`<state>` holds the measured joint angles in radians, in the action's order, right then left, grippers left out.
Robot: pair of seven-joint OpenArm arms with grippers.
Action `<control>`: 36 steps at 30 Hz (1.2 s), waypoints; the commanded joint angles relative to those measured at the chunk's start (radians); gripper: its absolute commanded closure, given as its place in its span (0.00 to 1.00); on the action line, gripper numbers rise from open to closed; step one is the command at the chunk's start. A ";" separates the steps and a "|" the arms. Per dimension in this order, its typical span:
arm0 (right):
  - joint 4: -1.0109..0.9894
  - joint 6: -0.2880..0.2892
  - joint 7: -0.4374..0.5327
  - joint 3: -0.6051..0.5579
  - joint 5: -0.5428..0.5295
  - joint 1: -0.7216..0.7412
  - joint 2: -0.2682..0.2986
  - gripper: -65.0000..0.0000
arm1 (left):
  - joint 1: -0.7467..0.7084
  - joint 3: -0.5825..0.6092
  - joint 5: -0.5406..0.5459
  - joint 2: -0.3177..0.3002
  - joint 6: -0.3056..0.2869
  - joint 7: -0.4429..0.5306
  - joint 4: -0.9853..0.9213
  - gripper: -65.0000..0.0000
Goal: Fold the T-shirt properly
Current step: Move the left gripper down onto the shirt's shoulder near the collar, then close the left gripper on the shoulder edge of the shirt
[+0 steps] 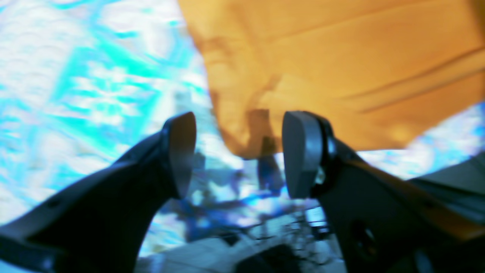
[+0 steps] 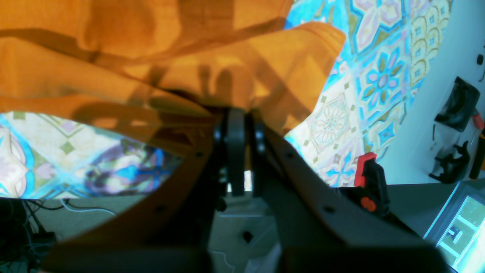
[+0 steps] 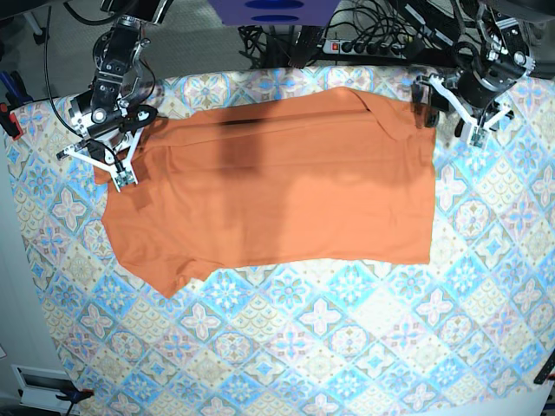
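Note:
My left gripper should move farther in over the T-shirt (image 3: pixel 397 107) before it pinches a fold, because the T-shirt's corner (image 1: pixel 245 148) only just reaches between its open fingers.
The orange T-shirt (image 3: pixel 277 191) lies spread out flat across the patterned cloth, sleeves toward the left in the base view. My left gripper (image 3: pixel 451 117) hovers by the shirt's upper right corner. In the left wrist view its jaws (image 1: pixel 238 155) stand wide open, and the T-shirt (image 1: pixel 341 57) has a corner just beyond the fingertips, not pinched. My right gripper (image 3: pixel 111 160) is at the shirt's upper left sleeve. The right wrist view shows it (image 2: pixel 237 125) shut on a raised fold of the T-shirt (image 2: pixel 113 57).
The blue-pink-cream tile-patterned cloth (image 3: pixel 347 347) covers the table. Cables and a power strip (image 3: pixel 373 43) run along the far edge. A red clamp (image 2: pixel 369 182) grips the table edge near my right arm. Dark tools (image 2: pixel 456 106) lie on the bare tabletop beside the cloth.

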<state>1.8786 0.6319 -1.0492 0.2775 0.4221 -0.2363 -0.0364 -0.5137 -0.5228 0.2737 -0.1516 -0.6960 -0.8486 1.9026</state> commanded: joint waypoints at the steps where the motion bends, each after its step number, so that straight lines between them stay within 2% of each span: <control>1: 0.016 -0.002 0.007 0.002 0.007 0.007 0.003 0.98 | 0.022 -0.001 -0.020 -0.013 -0.002 0.019 0.016 0.44; 4: 0.016 -0.002 0.005 -0.001 0.007 0.005 0.000 0.98 | 0.074 0.025 -0.127 -0.013 -0.002 0.019 0.010 0.44; 9: 0.016 -0.002 0.005 0.002 0.007 0.005 0.000 0.98 | 0.109 0.161 -0.238 -0.030 -0.002 0.021 0.008 0.44; 15: 0.016 -0.002 0.004 0.002 0.008 -0.005 0.000 0.98 | 0.115 0.278 -0.256 -0.058 -0.002 0.021 -0.074 0.44; 23: 0.016 -0.002 0.004 0.002 0.008 -0.007 0.000 0.98 | 0.128 0.244 -0.259 -0.058 -0.002 0.022 -0.122 0.44; 27: 0.016 -0.002 0.004 0.002 0.008 -0.007 0.000 0.98 | 0.129 0.244 -0.310 -0.073 -0.002 0.025 -0.122 0.44; 31: 0.016 -0.002 0.004 0.002 0.008 -0.007 0.000 0.98 | 0.120 0.252 -0.344 -0.073 -0.002 0.105 -0.150 0.44; 36: 0.016 -0.002 0.004 0.002 0.008 -0.007 0.000 0.98 | 0.126 0.286 -0.337 -0.076 -0.002 0.125 -0.271 0.44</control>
<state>1.8786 0.6319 -1.0550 0.2787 0.4232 -0.2497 -0.0414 -0.3935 -0.2375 -0.0669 -0.2165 -0.6880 -0.7189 1.6203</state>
